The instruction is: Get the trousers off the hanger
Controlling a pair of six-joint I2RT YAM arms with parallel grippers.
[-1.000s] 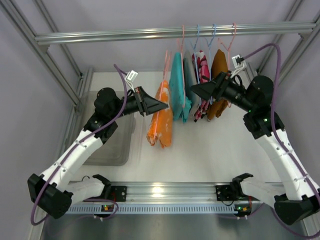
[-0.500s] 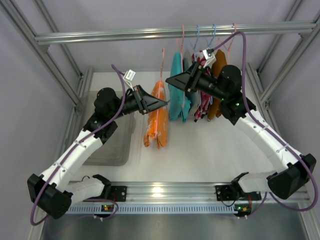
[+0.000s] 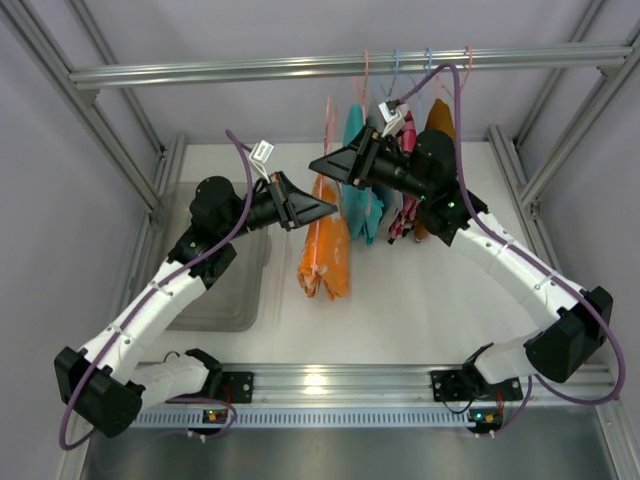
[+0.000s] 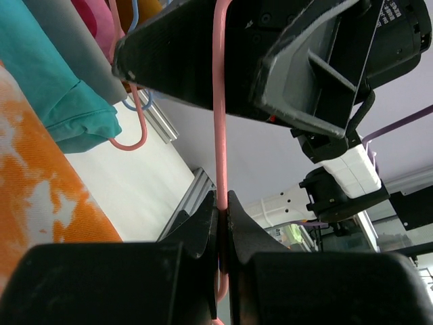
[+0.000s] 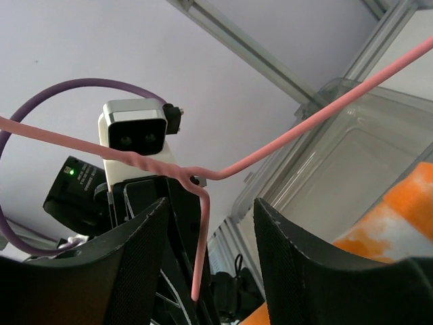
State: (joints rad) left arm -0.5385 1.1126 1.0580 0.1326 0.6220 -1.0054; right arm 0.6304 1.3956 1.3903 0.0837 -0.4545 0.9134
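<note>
The robot's left gripper has hold of the hanger's wire [image 4: 220, 166], so next the right gripper grips the hanger's neck to free the left gripper to pull the trousers' lower legs [image 3: 323, 272].
The orange trousers [image 3: 324, 245] with white blotches hang from the salmon-pink hanger [image 3: 325, 140], held off the rail and left of the other clothes. My left gripper [image 3: 328, 208] is shut on the hanger's pink wire [image 4: 220, 135]. The trousers show at the lower left of the left wrist view [image 4: 40, 210]. My right gripper [image 3: 318, 165] is open, close above and right of the left one, its fingers on either side of the hanger's neck [image 5: 203, 223]. The orange cloth shows at the lower right of the right wrist view [image 5: 385, 217].
Several garments, teal [image 3: 358, 180], pink-patterned [image 3: 404, 135] and brown-orange [image 3: 438, 125], hang on hangers from the metal rail [image 3: 300, 68]. A clear plastic bin [image 3: 230, 290] sits on the table at left. Frame posts stand at both sides.
My right arm has swung left from the hanging clothes to the hanger held by my left gripper. The trousers and hanger have shifted slightly.
</note>
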